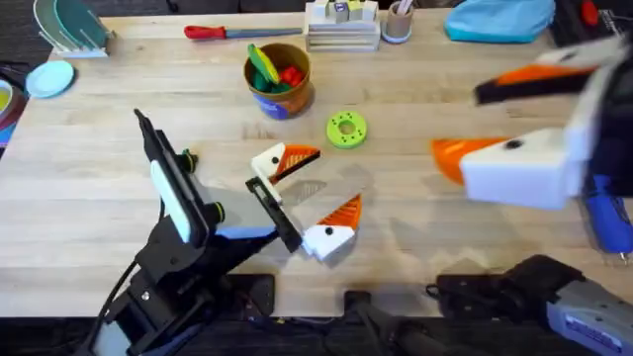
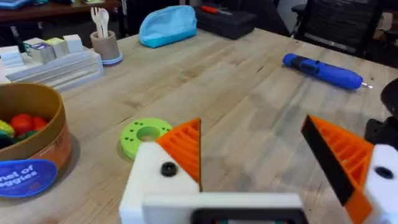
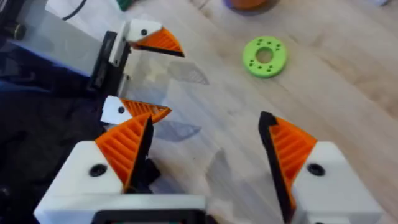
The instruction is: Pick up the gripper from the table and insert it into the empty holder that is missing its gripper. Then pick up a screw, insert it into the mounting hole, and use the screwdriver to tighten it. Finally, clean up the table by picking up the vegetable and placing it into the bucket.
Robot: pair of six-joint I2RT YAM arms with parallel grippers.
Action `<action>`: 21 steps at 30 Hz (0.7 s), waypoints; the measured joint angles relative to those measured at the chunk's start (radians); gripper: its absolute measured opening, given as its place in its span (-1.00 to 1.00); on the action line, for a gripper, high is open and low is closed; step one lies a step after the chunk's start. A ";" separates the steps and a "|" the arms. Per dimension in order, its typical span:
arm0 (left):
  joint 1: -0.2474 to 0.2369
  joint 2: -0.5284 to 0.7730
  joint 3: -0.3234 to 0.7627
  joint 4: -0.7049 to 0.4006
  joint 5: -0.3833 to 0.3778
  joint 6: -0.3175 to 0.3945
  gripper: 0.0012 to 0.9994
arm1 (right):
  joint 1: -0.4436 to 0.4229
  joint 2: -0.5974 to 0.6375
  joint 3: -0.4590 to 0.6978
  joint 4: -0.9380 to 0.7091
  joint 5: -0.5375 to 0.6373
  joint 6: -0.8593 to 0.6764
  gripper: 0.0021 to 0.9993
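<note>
My gripper will find the vegetable (image 1: pixel 184 171) hidden under the arm, because a dark green tip (image 1: pixel 189 159) peeks out next to the black bar holder.
My left arm's end carries the black bar holder (image 1: pixel 275 210) (image 3: pixel 107 59). A white finger (image 1: pixel 269 161) sits at the bar's far end. The other white finger (image 1: pixel 331 235) (image 3: pixel 134 112), with an orange ribbed tip and a dark dot, sits at its near end. My left gripper (image 1: pixel 337 179) (image 2: pixel 252 121) stands open with nothing inside. My right gripper (image 1: pixel 457 121) (image 3: pixel 205 118) hangs high over the right side, open and empty. The blue screwdriver (image 2: pixel 323 70) (image 1: pixel 605 213) lies at the right edge. The bucket (image 1: pixel 287 99) (image 2: pixel 37 155) stands at the back. Vegetables are in view inside it.
A bright green ring disc (image 1: pixel 346 129) (image 2: pixel 146 135) (image 3: pixel 265 56) lies between the bucket and the left gripper. Along the back edge are a red-handled file (image 1: pixel 208 32), a stacked organizer (image 1: pixel 341 28), a utensil cup (image 1: pixel 398 22) and a blue pouch (image 1: pixel 499 18).
</note>
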 joint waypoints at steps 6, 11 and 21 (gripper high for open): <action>0.000 0.000 0.000 0.003 0.000 0.000 0.99 | -0.023 0.019 -0.127 0.039 -0.127 -0.014 0.99; 0.000 0.000 0.000 0.017 0.000 0.001 0.87 | -0.023 0.039 -0.142 -0.020 -0.173 -0.119 0.98; 0.000 0.000 0.000 0.017 0.000 0.007 -0.99 | -0.023 0.040 -0.142 0.020 -0.188 -0.232 0.99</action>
